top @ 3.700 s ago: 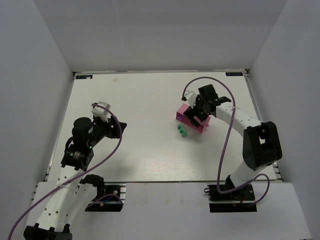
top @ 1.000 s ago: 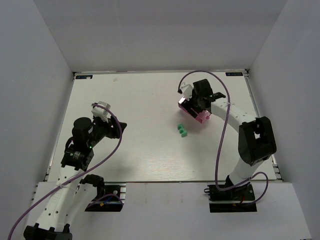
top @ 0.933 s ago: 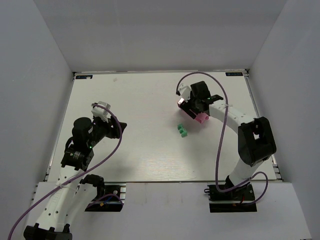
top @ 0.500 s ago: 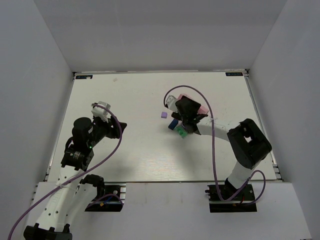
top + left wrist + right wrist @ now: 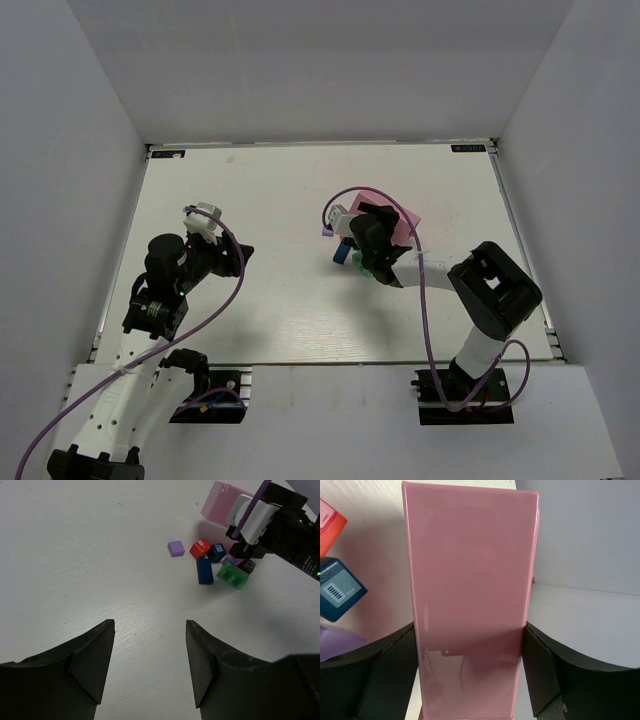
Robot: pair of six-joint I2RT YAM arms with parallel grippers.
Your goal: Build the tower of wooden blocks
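Observation:
Next, I put the tipped pink tray (image 5: 219,505) in my right gripper down upright in the open space (image 5: 440,218) beyond before I stack, because the tray is crowding the loose blocks.
The blocks for the wood block tower lie loose on the table, not stacked. In the left wrist view I see a purple block (image 5: 175,548), a red-orange block (image 5: 200,548), a dark block (image 5: 217,552), a blue block (image 5: 204,570) and a green block (image 5: 232,575). My right gripper (image 5: 470,655) is shut on the pink tray (image 5: 470,580), with one finger across its open top and one on its bottom, and holds it tipped just behind the blocks (image 5: 343,252). My left gripper (image 5: 150,630) is open and holds nothing, well to the left of them.
White walls enclose the table (image 5: 270,200) on three sides. The right arm (image 5: 495,300) and its purple cable arc over the table's right half. The left arm (image 5: 160,290) stays near the left edge.
The right arm turned the pink tray over nearly in place. Several blocks now lie spilled beside the green one. The left arm has not moved.

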